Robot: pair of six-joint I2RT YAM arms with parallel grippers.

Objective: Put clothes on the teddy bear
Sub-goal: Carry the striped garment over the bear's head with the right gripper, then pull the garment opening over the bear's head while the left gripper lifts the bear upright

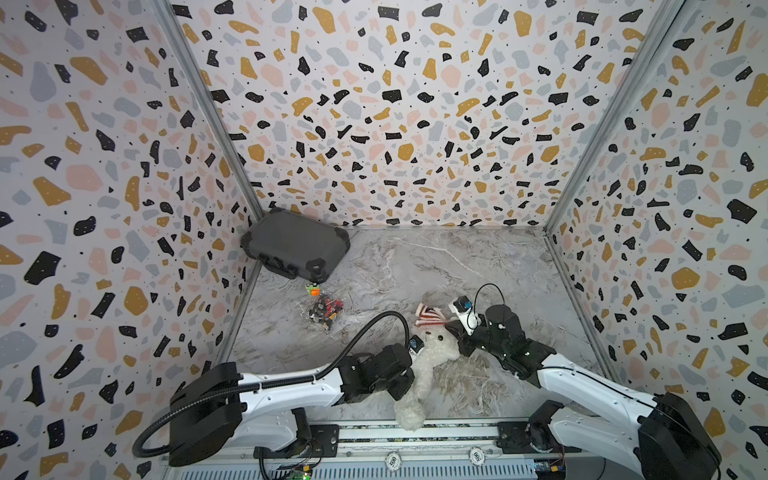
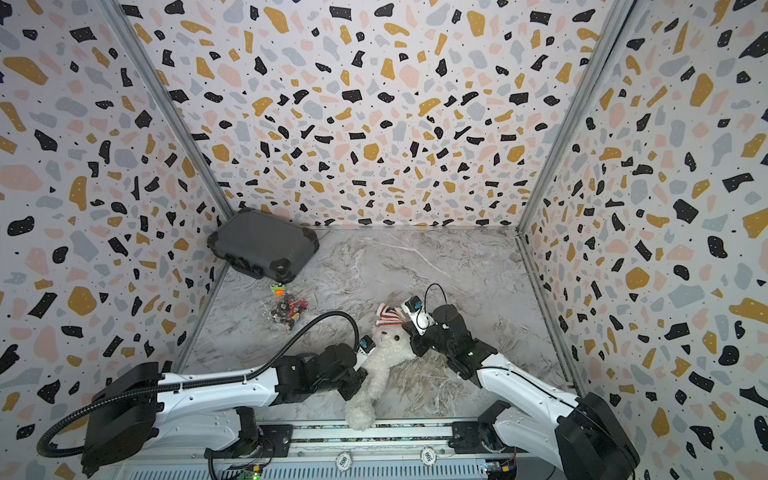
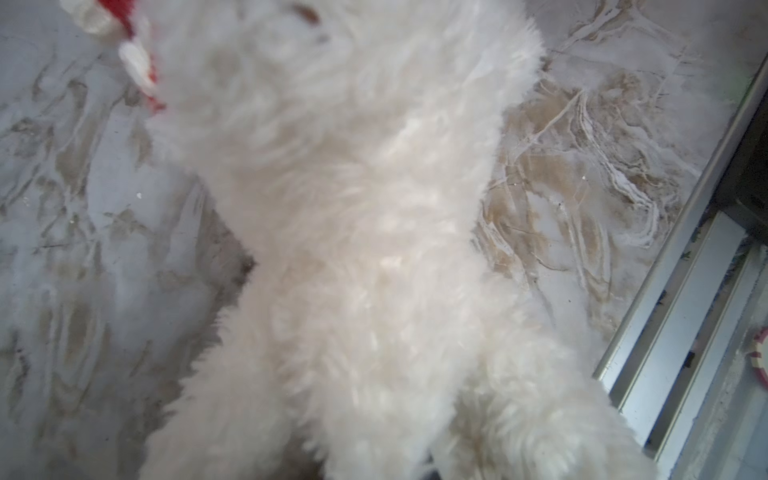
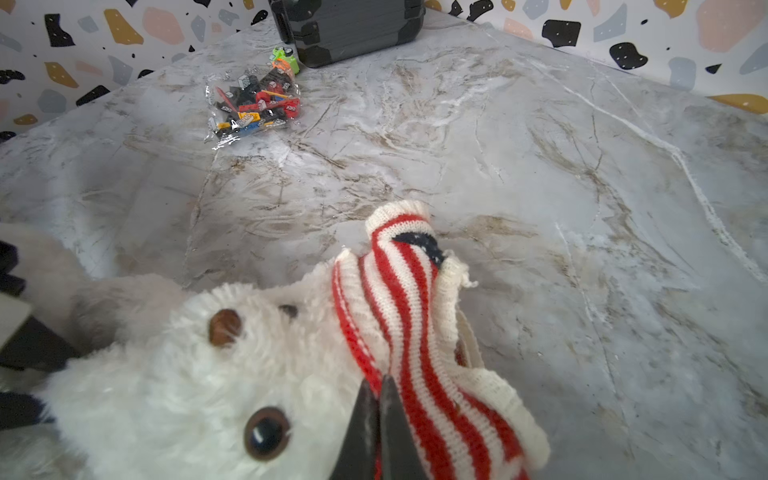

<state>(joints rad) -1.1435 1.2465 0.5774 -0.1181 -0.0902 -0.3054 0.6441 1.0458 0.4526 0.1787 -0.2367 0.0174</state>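
Note:
The sweater's edge (image 4: 358, 348) is held shut in my right gripper beside the bear's eye, so I keep pulling the sweater until it covers the top of the bear's head.
The teddy bear (image 1: 430, 357) (image 2: 386, 359) is fluffy and white and lies on its back near the table's front edge, one leg over the rail. Its fur (image 3: 353, 249) fills the left wrist view. My left gripper (image 1: 409, 376) is at the bear's side, its jaws buried in fur and shut on the body. A red-and-white striped sweater (image 1: 430, 316) (image 4: 415, 324) is bunched at the top of the bear's head (image 4: 187, 395). My right gripper (image 4: 379, 380) (image 1: 451, 323) is shut on the sweater's edge, beside the bear's eye.
A dark grey case (image 1: 295, 245) leans in the back left corner. A small green-and-orange toy (image 1: 313, 289) and a clear bag of bricks (image 1: 326, 309) lie left of centre. A metal rail (image 1: 457, 432) runs along the front, with two poker chips (image 1: 392, 459) below it.

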